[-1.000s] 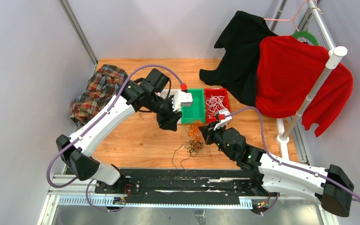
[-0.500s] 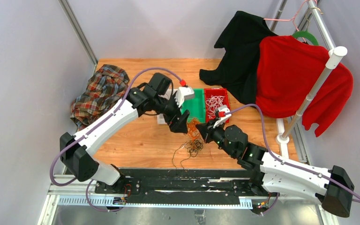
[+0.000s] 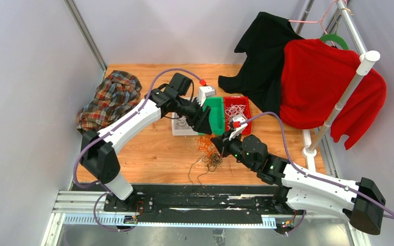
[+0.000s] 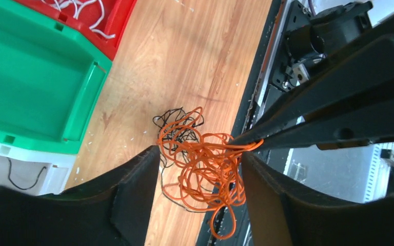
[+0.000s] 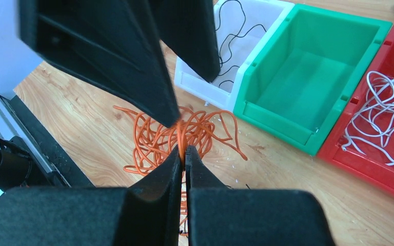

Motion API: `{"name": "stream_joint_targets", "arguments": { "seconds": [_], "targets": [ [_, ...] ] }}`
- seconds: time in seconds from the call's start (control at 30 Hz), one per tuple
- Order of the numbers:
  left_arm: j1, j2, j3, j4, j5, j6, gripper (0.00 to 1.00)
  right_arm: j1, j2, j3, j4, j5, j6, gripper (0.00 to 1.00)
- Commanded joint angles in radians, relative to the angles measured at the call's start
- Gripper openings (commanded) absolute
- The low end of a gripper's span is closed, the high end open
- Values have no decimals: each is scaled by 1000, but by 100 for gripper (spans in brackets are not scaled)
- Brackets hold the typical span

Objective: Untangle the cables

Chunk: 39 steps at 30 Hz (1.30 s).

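Observation:
Orange loops hang bunched from the ends of the right gripper's fingers, so next the left gripper pinches the strands of cable beside those fingers and pulls up while the right gripper holds.
A tangle of thin orange cables hangs above the wooden table, with thin black cables just in front of it. My right gripper is shut on a few orange strands and holds the tangle up. My left gripper is open, its fingers either side of the orange tangle, above it. Black cable lies beyond. In the top view the left gripper and the right gripper are tip to tip. White cables lie in the red bin.
Three small bins stand in a row behind the tangle: white holding a black cable, green, red. A plaid cloth lies at the left. Black and red garments hang on a rack at the right.
My left gripper has swung right and back, from beside the white bin to over the orange tangle. My right gripper has edged left with the orange strands.

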Motion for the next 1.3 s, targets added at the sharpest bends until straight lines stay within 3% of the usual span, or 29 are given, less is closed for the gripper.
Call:
{"name": "stream_joint_targets", "arguments": {
  "seconds": [0.0, 0.23, 0.43, 0.7, 0.8, 0.87, 0.97, 1.1, 1.27],
  "targets": [
    [1, 28, 9, -4, 37, -12, 58, -8, 8, 49, 15, -16, -19, 1],
    [1, 32, 23, -18, 37, -3, 17, -8, 15, 47, 17, -12, -21, 1],
    [5, 15, 38, -45, 29, 19, 1, -8, 23, 40, 20, -20, -20, 1],
    [16, -6, 89, -97, 58, 72, 3, -8, 10, 24, 16, -32, -9, 1],
    [16, -9, 80, -109, 72, 106, 35, -8, 13, 33, 17, -44, -13, 1],
    [16, -2, 80, -118, 72, 147, 48, -8, 15, 38, 15, -53, -16, 1],
    [16, 17, 81, -136, 75, 197, 56, -8, 17, 43, 15, -65, -20, 1],
    [16, 61, 92, -160, 100, 216, 56, -8, 22, 51, 13, -75, -23, 1],
    [16, 86, 111, -161, 111, 202, 43, -8, 22, 51, 7, -82, -24, 1]
  ]
}}
